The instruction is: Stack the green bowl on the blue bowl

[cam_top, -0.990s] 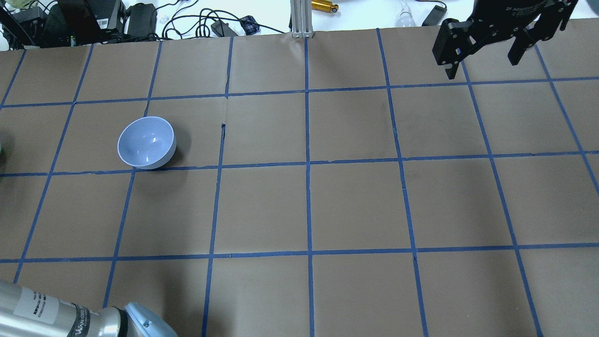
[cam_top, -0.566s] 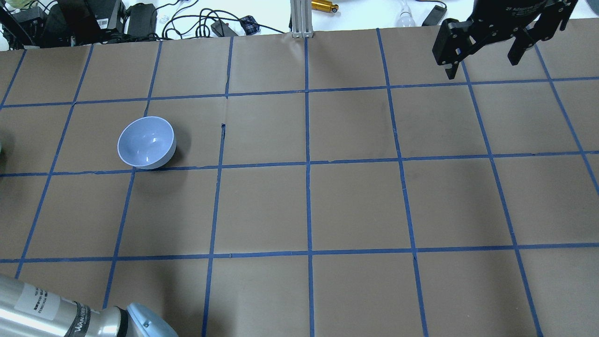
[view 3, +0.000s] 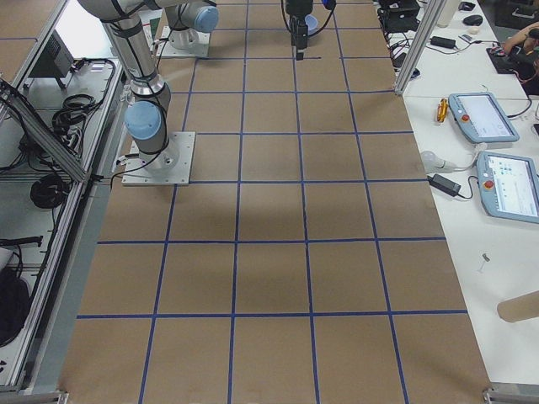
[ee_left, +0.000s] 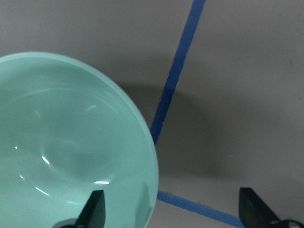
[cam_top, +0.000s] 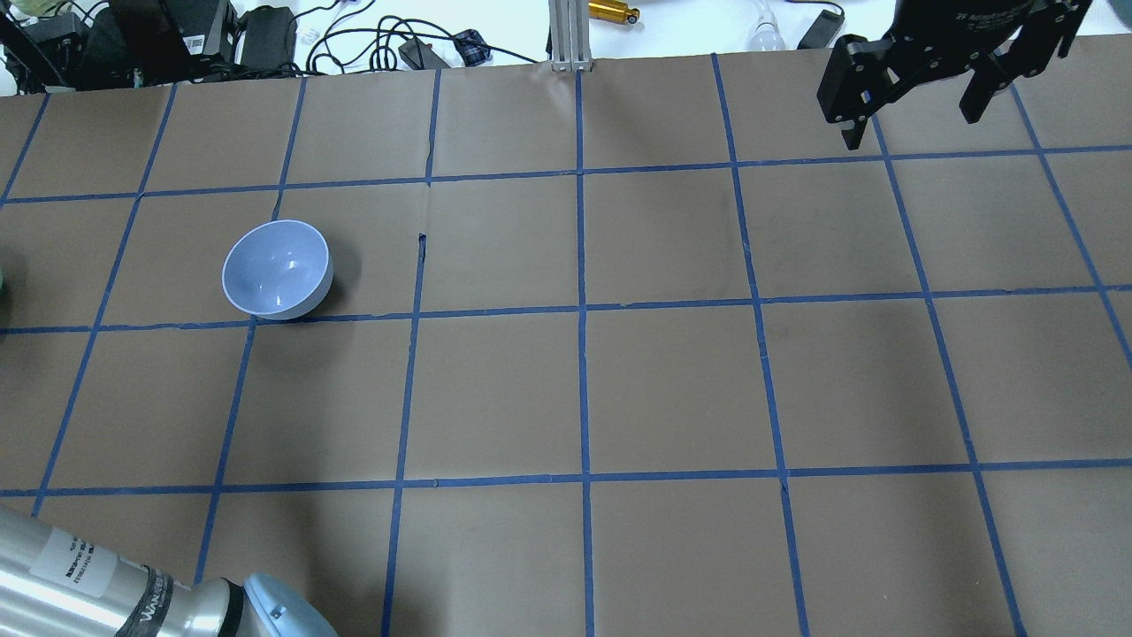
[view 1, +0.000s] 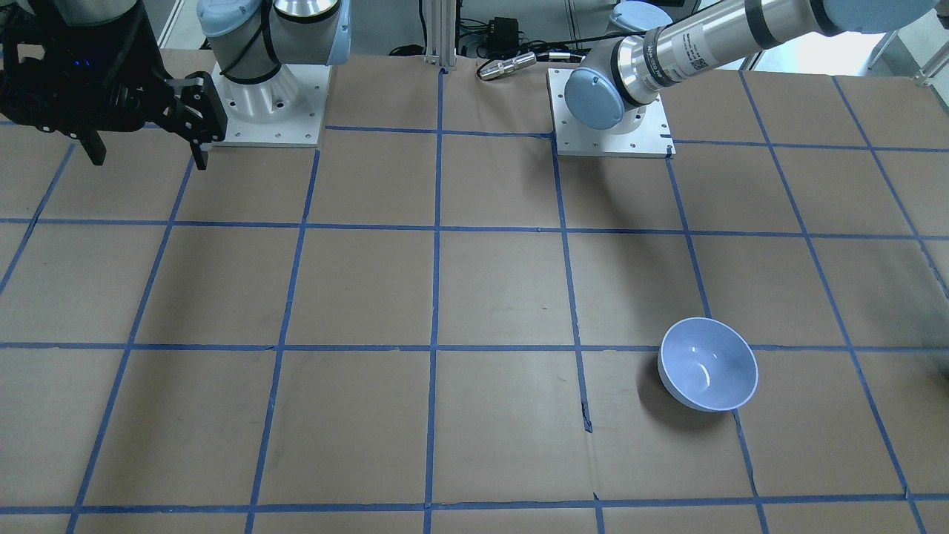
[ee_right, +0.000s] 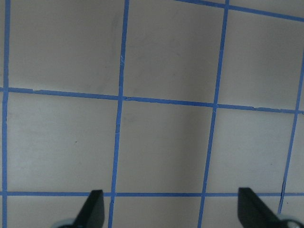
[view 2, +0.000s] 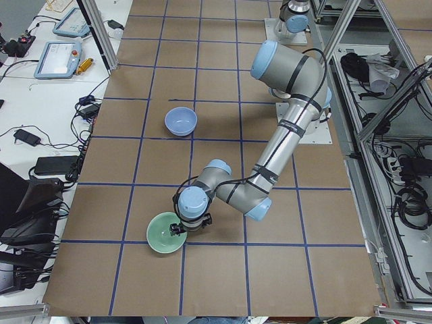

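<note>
The green bowl (ee_left: 71,142) will sink deep into the blue bowl's empty inside (view 1: 709,363) and cover it when I lower the green bowl, because that inside gets wider toward the blue bowl's rim.
The green bowl (ee_left: 66,142) sits upright on the brown paper near the table's left end, and it also shows in the exterior left view (view 2: 164,242). My left gripper (ee_left: 173,211) is open, low over the bowl's rim, with one finger inside the bowl and the other outside it. In the exterior left view this gripper (view 2: 179,229) is at the bowl's near-robot edge. The blue bowl (cam_top: 276,268) stands upright and alone, about two grid squares from the green bowl (view 1: 708,363) (view 2: 181,121). My right gripper (cam_top: 915,124) is open and empty, high over the far right of the table (view 1: 148,157) (ee_right: 173,211).
Cables and power supplies (cam_top: 177,35) lie beyond the table's far edge, next to an aluminium post (cam_top: 566,35). The two arm bases (view 1: 256,104) (view 1: 612,126) stand on the robot's side. Teach pendants (view 3: 484,118) lie on a side bench.
My left forearm has shifted slightly at the bottom left of the overhead view. The blue bowl and my right gripper have not moved.
</note>
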Action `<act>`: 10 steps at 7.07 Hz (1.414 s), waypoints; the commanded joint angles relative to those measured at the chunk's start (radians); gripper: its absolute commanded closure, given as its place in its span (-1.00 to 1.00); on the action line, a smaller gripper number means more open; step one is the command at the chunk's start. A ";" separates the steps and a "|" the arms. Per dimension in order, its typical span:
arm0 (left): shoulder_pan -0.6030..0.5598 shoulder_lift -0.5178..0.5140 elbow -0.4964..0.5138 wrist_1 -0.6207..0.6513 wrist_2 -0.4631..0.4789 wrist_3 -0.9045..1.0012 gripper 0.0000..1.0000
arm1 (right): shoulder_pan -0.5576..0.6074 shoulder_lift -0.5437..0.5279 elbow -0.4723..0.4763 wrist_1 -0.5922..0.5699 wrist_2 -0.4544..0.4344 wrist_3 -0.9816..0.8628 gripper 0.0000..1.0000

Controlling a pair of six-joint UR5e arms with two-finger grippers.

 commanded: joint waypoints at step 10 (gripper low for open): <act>-0.012 -0.043 0.034 -0.045 0.013 0.016 -0.17 | 0.000 0.000 0.000 0.000 0.000 0.000 -1.00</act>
